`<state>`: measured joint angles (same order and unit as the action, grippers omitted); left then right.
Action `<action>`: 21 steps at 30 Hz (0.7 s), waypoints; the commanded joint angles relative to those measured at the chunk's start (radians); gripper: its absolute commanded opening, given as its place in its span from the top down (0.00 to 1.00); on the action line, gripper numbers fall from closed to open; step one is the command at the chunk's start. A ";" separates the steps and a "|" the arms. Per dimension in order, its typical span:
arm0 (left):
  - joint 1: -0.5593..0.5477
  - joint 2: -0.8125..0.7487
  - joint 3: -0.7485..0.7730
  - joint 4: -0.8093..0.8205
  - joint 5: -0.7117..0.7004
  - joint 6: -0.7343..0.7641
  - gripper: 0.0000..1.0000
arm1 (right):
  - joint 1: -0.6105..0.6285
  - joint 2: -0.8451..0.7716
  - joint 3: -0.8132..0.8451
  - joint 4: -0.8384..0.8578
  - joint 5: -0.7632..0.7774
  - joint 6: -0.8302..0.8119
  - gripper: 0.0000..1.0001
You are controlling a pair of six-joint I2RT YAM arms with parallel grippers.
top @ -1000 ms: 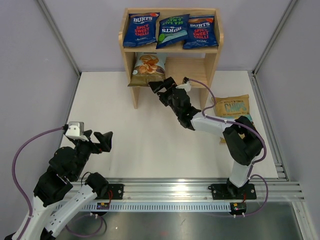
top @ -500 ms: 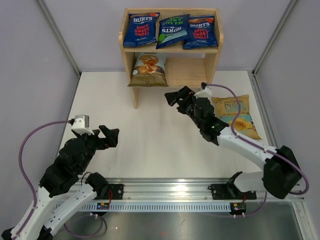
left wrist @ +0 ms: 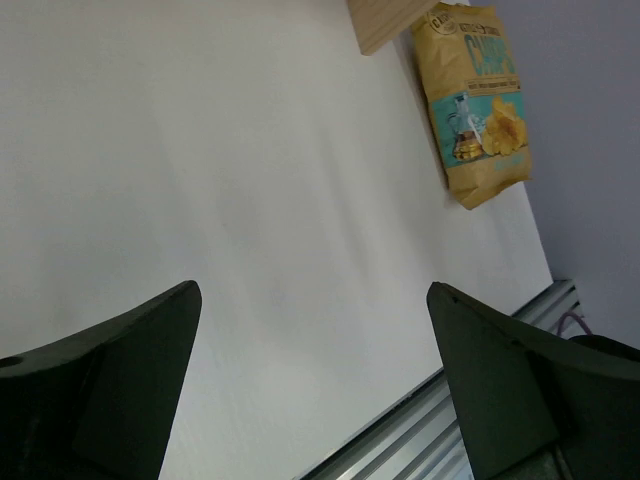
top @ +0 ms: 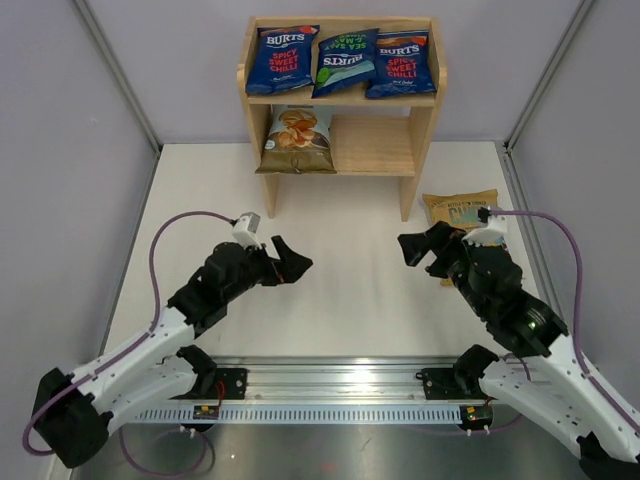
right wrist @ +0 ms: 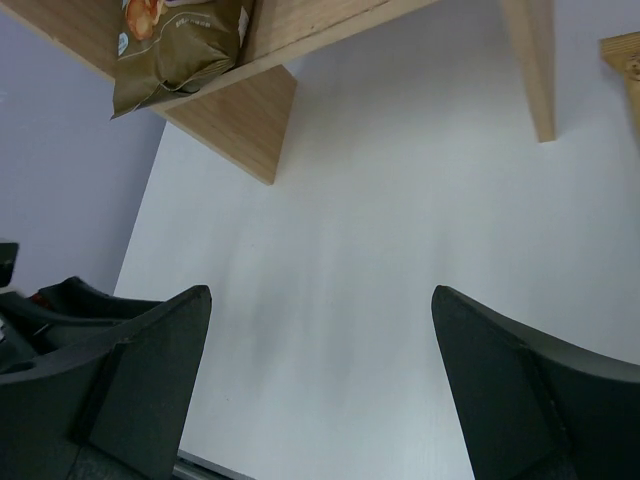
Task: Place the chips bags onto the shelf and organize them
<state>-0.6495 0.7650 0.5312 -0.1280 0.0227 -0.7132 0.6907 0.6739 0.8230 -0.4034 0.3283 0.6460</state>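
The yellow bag's long edge [left wrist: 439, 140] faces my open left gripper, with clear table [left wrist: 345, 185] between them. I should keep moving toward that edge until the fingers are on both sides of it, then close them.
The wooden shelf [top: 424, 120] stands at the back. Its top tier holds two dark-blue Burts bags with red labels [top: 282, 58] [top: 402, 64] and the green-labelled Burts bag [top: 344, 60] between them. The pale blue-tan bag [top: 297, 138] leans on the left of the lower tier and also shows in the right wrist view [right wrist: 180, 45]. The yellow bag [top: 458, 210] lies flat on the table, right of the shelf, partly hidden by my right arm; it also shows in the left wrist view [left wrist: 478, 100]. My left gripper [top: 298, 262] is open and empty over the table's middle. My right gripper [top: 412, 248] is open and empty, just left of the yellow bag.
The right half of the lower tier [top: 375, 145] holds nothing. Grey walls close in the white table [top: 340, 300] on both sides and behind. A metal rail [top: 340, 375] runs along the near edge. A shelf leg [right wrist: 530, 60] stands ahead of my right gripper.
My right arm has drawn back from the shelf's lower tier toward the near right, beside the yellow bag. My left arm has swung forward and right toward the table's middle. Both stay open.
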 commanded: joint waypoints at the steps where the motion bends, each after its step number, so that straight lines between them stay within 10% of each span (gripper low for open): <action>1: -0.019 0.149 -0.002 0.378 0.150 -0.107 0.01 | -0.005 -0.111 0.030 -0.213 0.106 -0.026 0.01; 21: -0.295 1.269 0.668 0.800 0.272 -0.370 0.01 | -0.005 -0.427 0.149 -0.471 0.063 0.018 0.01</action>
<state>-0.9302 1.9469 1.1130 0.5686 0.2539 -0.9886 0.6899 0.2512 0.9428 -0.8455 0.4023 0.6483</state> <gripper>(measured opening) 0.991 0.993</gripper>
